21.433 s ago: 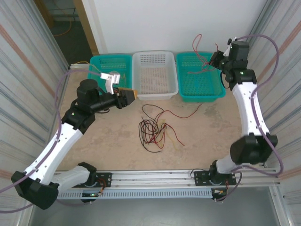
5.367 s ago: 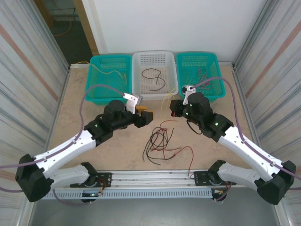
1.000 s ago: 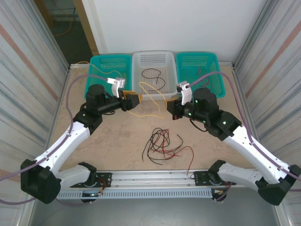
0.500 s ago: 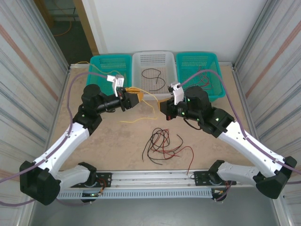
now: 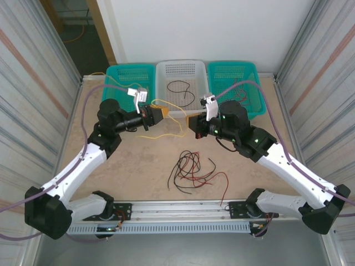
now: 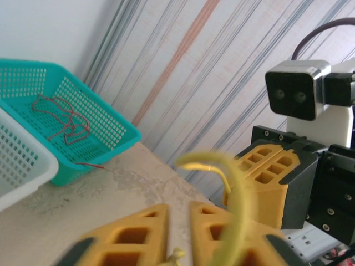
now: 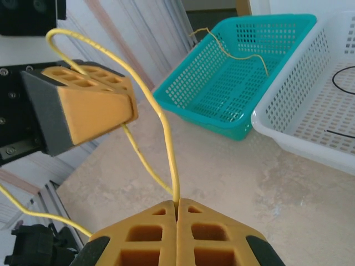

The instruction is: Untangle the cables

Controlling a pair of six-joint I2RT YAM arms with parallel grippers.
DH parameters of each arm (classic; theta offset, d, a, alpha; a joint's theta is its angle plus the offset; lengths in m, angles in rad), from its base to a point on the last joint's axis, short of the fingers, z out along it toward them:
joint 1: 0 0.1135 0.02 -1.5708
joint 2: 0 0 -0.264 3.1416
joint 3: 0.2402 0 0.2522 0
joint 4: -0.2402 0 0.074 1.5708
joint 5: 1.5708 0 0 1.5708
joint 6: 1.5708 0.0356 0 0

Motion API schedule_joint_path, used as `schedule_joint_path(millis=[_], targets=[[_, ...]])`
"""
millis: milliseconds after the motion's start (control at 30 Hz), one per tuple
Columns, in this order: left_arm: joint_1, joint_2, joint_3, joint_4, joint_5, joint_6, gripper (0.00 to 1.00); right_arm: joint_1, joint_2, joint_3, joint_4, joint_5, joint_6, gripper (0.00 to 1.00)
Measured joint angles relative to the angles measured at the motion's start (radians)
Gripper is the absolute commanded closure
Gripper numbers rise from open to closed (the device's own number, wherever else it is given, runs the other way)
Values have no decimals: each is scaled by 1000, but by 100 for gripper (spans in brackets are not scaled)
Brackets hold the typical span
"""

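Observation:
Next, my left gripper should close first, because only my right gripper is pinching the yellow cable so far. Then my right gripper will open, and my left gripper will carry the cable to its teal basket.
A yellow cable is strung in the air between my two grippers above the table's middle. My left gripper is around one part of it but not yet shut, seen from the right wrist with the cable coming out at its tip. My right gripper is shut on the yellow cable just where it enters the fingertips. In the left wrist view my left gripper faces my right gripper with the yellow cable arching between them. A tangle of black and red cables lies on the table nearer the bases.
Three baskets stand along the back. The left teal basket holds a yellow cable, the white basket a black one, and the right teal basket red ones. Corrugated walls close in on both sides.
My left gripper's jaws are around the yellow cable but have not yet closed on it. My right gripper has moved left towards it, and the cable's loose end has shifted left.

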Motion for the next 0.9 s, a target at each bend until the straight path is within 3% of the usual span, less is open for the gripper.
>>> schedule_joint_path(millis=[200,300,467,567,667,700,800,900], targets=[[1,7,1,-11,-2,7,100,0,3,2,2,29,9,100],[1,4,8,-107,-15,77,100,-14,2,14,-16,97,10,100],[1,-48,29,-381,-47,277,100,-167,-37,18,-46,112,10,100],[26,-105,29,-484,-21,332,100,-241,-60,18,-58,106,10,100],[43,-142,29,-499,15,339,100,-223,-61,18,-58,90,5,100],[43,-147,29,-498,23,338,100,-206,-57,18,-60,85,2,97],[43,-148,32,-499,14,330,100,-156,-39,18,-76,80,-2,63],[58,-130,71,-521,-47,316,100,-138,-34,18,-105,113,-3,43]])
